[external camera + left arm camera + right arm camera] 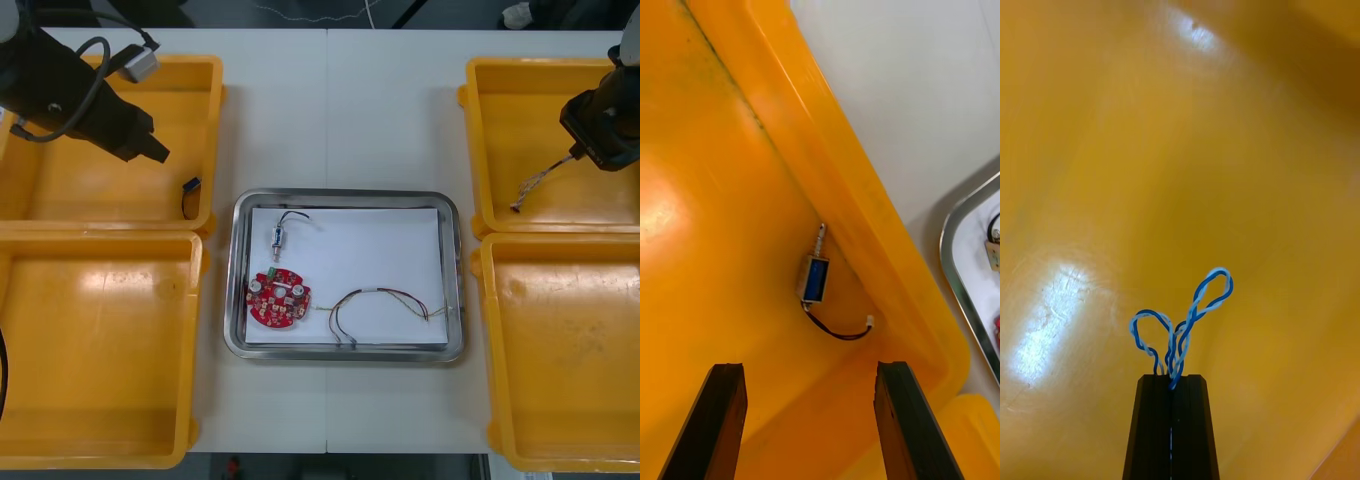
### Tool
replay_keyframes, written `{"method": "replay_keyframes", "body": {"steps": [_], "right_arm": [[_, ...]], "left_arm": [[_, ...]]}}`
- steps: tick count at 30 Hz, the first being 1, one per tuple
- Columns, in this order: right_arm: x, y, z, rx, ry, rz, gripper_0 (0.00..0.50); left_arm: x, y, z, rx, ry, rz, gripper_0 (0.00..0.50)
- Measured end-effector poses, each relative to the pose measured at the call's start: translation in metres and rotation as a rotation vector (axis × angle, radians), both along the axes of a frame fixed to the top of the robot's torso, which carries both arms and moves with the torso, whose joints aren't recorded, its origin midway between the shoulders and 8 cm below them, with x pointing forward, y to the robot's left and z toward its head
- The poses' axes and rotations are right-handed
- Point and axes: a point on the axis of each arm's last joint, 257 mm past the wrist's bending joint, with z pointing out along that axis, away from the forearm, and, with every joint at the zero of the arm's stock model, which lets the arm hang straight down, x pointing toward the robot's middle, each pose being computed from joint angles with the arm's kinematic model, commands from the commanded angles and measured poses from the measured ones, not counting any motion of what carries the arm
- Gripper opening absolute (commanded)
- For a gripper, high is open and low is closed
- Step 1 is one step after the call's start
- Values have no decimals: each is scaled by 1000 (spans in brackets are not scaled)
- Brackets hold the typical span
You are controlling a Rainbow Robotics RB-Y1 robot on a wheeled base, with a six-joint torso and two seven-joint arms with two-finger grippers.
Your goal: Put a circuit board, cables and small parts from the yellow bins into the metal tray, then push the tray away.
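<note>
The black lead curves out from the metal part's end (830,331), so it should come along still curved and sticking out when the robot lifts the small metal part (815,277).
My right gripper (576,154) hangs over the far right yellow bin (500,80), shut on a twisted blue and white cable (540,184). In the right wrist view the cable's loops (1182,319) rise from between the closed fingers (1154,420). My left gripper (153,150) is open above the far left yellow bin (60,190). Ahead of its fingers (711,420), a small metal part (814,276) with a black lead lies in the bin's corner (190,192). The metal tray (345,196) holds a red circuit board (278,298), a small metal part (277,237) and a red and yellow cable (385,298).
The near left bin (100,350) and near right bin (570,350) flank the tray. Bare table lies beyond the tray's far edge (345,110). The tray's rim (959,255) shows past the bin wall in the left wrist view.
</note>
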Motion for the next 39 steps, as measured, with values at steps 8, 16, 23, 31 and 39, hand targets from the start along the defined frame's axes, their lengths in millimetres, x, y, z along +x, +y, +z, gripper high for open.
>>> {"method": "replay_keyframes", "body": {"steps": [8, 16, 23, 31, 39], "right_arm": [[-1, -4, 2, -19, 3, 24, 82], [-1, -4, 2, -29, 6, 44, 500], [0, -6, 4, -5, -5, 31, 500], [0, -6, 4, 2, -8, 29, 500], [2, 5, 1, 22, -9, 44, 500]], "left_arm": [[19, 11, -19, -29, -47, 12, 500], [27, 3, -33, -4, -135, -118, 500], [24, -5, -54, -8, -130, -126, 500], [21, -8, -66, 3, -116, -135, 500], [21, -5, -74, 14, -120, -128, 500]]}}
